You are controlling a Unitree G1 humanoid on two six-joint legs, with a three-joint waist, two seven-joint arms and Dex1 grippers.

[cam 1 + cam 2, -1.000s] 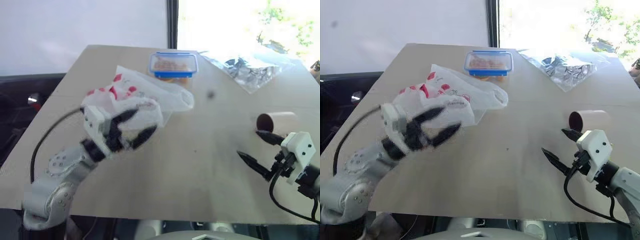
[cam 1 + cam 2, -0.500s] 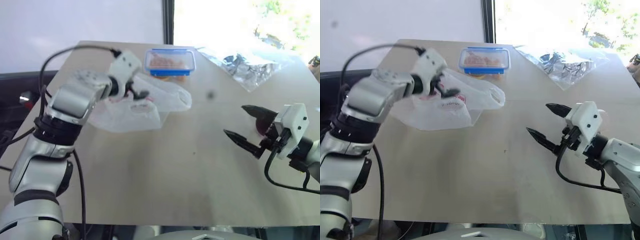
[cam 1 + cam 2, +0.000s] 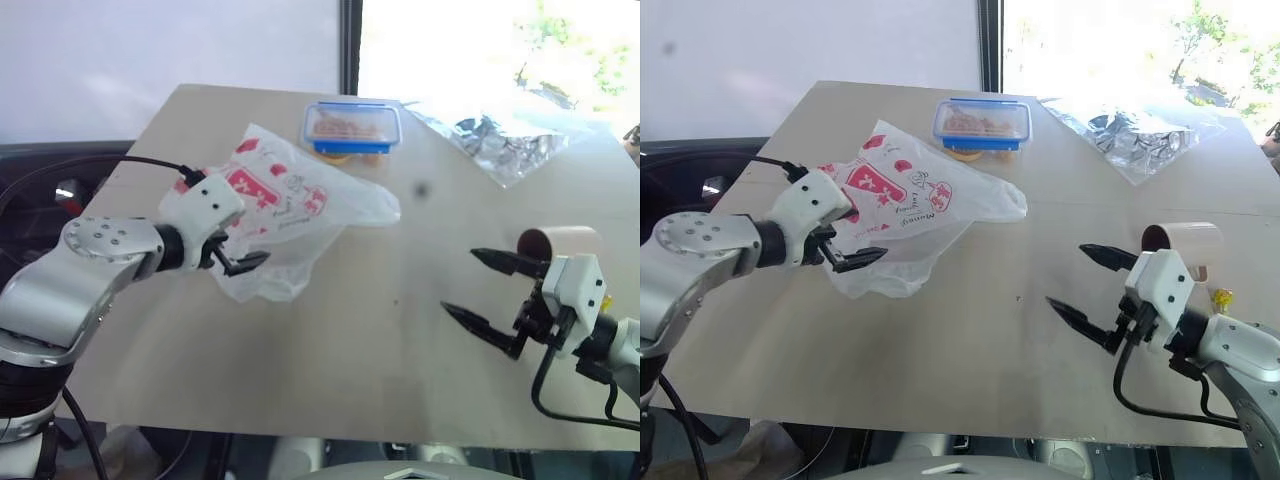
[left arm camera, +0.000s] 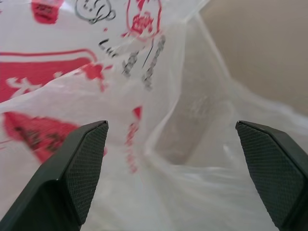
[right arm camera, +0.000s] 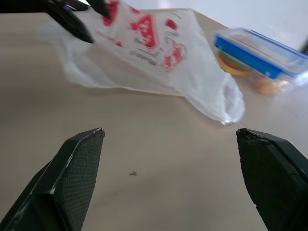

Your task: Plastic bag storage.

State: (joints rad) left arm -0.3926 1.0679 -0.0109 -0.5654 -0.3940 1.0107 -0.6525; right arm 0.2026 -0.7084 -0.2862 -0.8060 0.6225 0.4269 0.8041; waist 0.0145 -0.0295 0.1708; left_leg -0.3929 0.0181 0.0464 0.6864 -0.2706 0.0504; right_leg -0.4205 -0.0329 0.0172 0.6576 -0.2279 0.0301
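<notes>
My gripper will lift the bag's upper edge, and the plastic bag (image 3: 270, 195) will then open wide, empty, because the printed film lies loose above the see-through lower layer (image 3: 293, 254).
The plastic bag (image 3: 300, 205), thin translucent white with red print, lies crumpled on the left half of the wooden table (image 3: 330, 350). My left gripper (image 3: 845, 240) is open at the bag's near-left edge, its lower finger over the film. In the left wrist view the bag (image 4: 159, 96) lies between and just ahead of the spread fingers, and I cannot tell whether they touch it. My right gripper (image 3: 1070, 277) hangs open over bare table at the right, well apart from the bag, pointing toward it. The right wrist view shows the bag (image 5: 159, 57) ahead of it.
A blue-lidded food box (image 3: 352, 128) stands just behind the bag. A clear shiny wrapper (image 3: 500, 145) lies at the back right. A mug (image 3: 550, 242) lies on its side right behind my right gripper. The table's left edge runs close to my left arm.
My left arm has swung out to the left and come down to the bag's near-left edge. The bag now lies more spread, red print up. My right gripper shifted slightly left.
</notes>
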